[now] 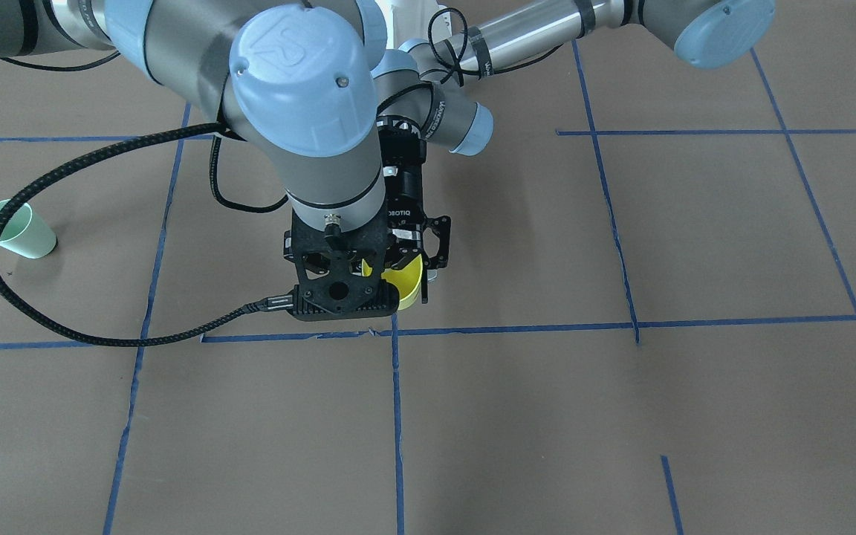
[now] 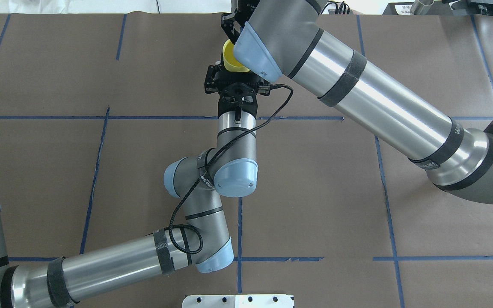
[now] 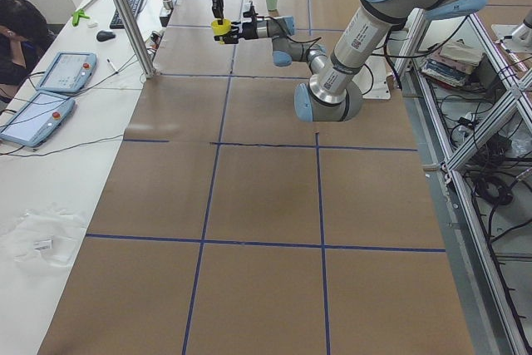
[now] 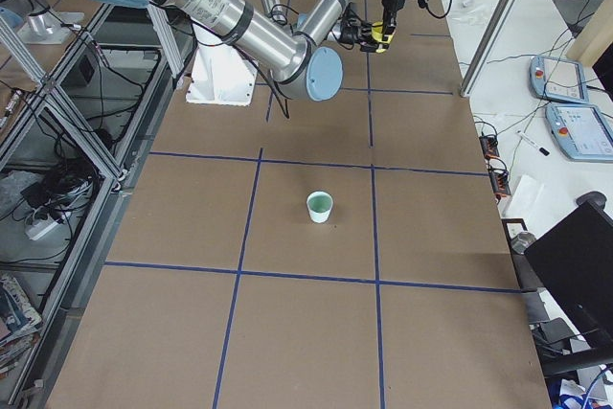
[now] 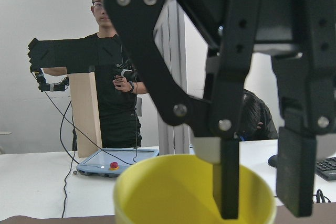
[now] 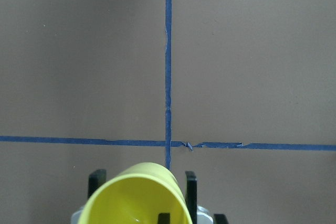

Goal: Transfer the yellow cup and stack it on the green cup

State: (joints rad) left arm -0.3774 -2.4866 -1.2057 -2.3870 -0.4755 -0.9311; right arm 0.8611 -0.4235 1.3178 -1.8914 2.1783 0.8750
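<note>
My gripper will lower the yellow cup (image 1: 409, 282) into the green cup, and the yellow cup will go in almost up to its rim, because the green cup's opening (image 1: 6, 220) is wider than the green cup's base.
The yellow cup (image 1: 407, 288) is held upright above the table by the far edge, near the middle. It also shows in the overhead view (image 2: 230, 60). My left gripper (image 6: 143, 177) reaches in level and is shut on the cup's sides, with a finger (image 6: 97, 182) on each flank. My right gripper (image 5: 260, 211) hangs down over the cup, closing. One of its fingers (image 5: 226, 187) is inside the cup and the other is outside the rim. The green cup (image 1: 18, 230) stands upright and alone on the table, also in the right side view (image 4: 319, 206).
Blue tape lines (image 6: 168, 77) grid the brown table. Beyond the far edge is a white desk with tablets (image 3: 65, 72), a metal post (image 3: 125, 14) and people (image 5: 113, 77). My right wrist's black cable (image 1: 64, 171) loops near the green cup.
</note>
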